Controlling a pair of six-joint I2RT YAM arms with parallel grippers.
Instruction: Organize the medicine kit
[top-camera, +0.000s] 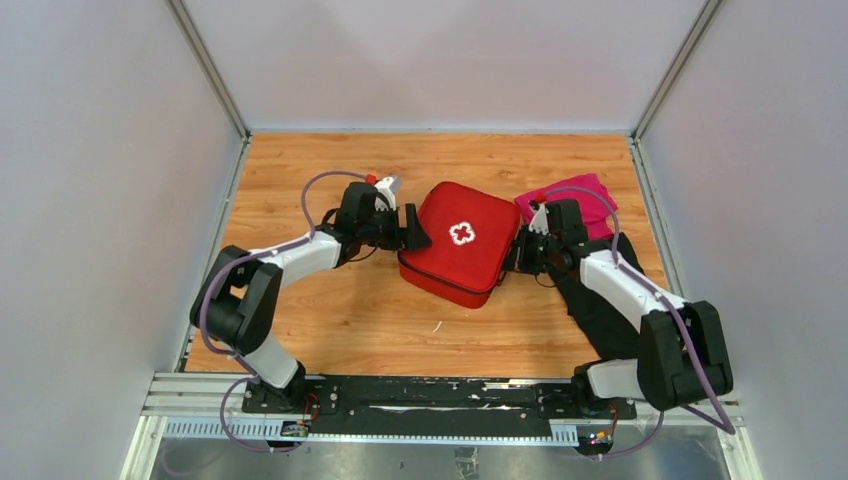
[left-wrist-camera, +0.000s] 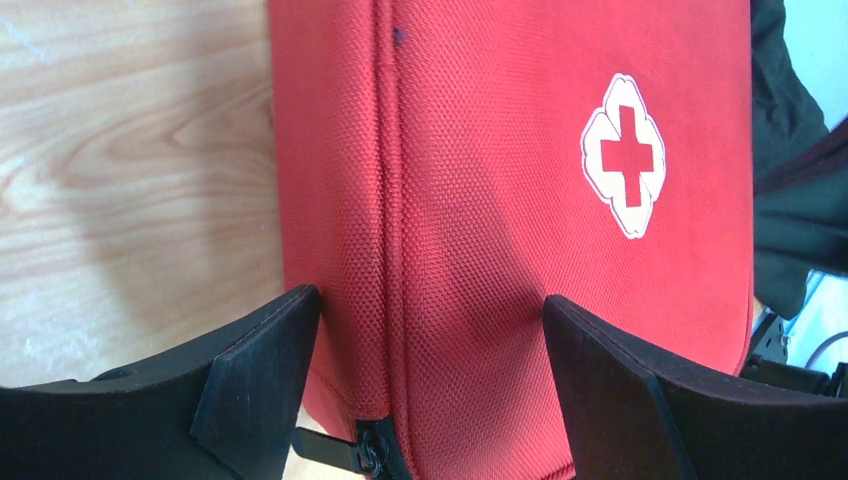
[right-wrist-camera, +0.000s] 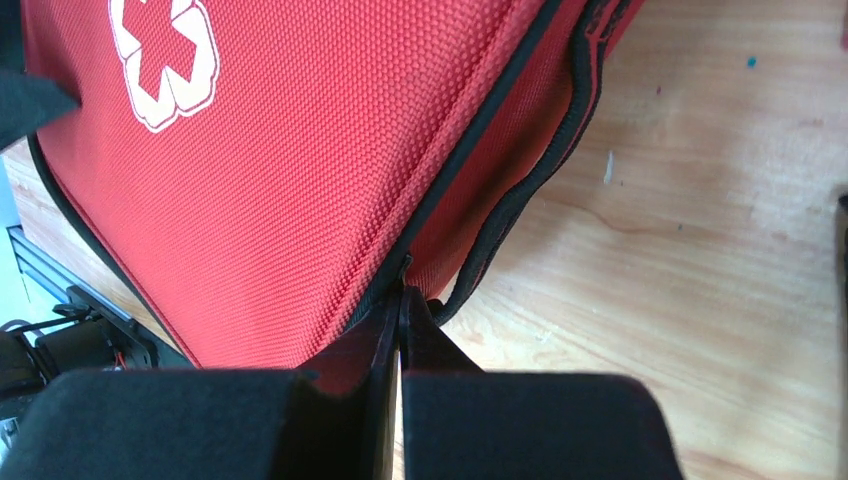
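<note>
Next, I back my left gripper off the kit's side and have it grip the front edge (top-camera: 443, 285), to hold the medicine kit (top-camera: 462, 246) steady while my right gripper pulls the zipper along.
The medicine kit (top-camera: 460, 245), a red fabric case with a white cross, lies lid-up mid-table and is unzipped along its right side. My left gripper (top-camera: 412, 240) is open at its left corner. In the left wrist view its jaws (left-wrist-camera: 430, 340) straddle the kit (left-wrist-camera: 480, 200), with a black zip pull (left-wrist-camera: 330, 450) below between them. My right gripper (top-camera: 515, 255) is at the kit's right edge. In the right wrist view it (right-wrist-camera: 400, 300) is shut, tips pinched at the black zip seam of the kit (right-wrist-camera: 280, 180). A zip track (right-wrist-camera: 540, 170) runs loose along that side.
A magenta cloth (top-camera: 585, 200) lies behind the right gripper. A black cloth (top-camera: 600, 300) lies under the right arm and shows at the right edge of the left wrist view (left-wrist-camera: 790, 200). White walls enclose the wooden table (top-camera: 350, 310) on three sides.
</note>
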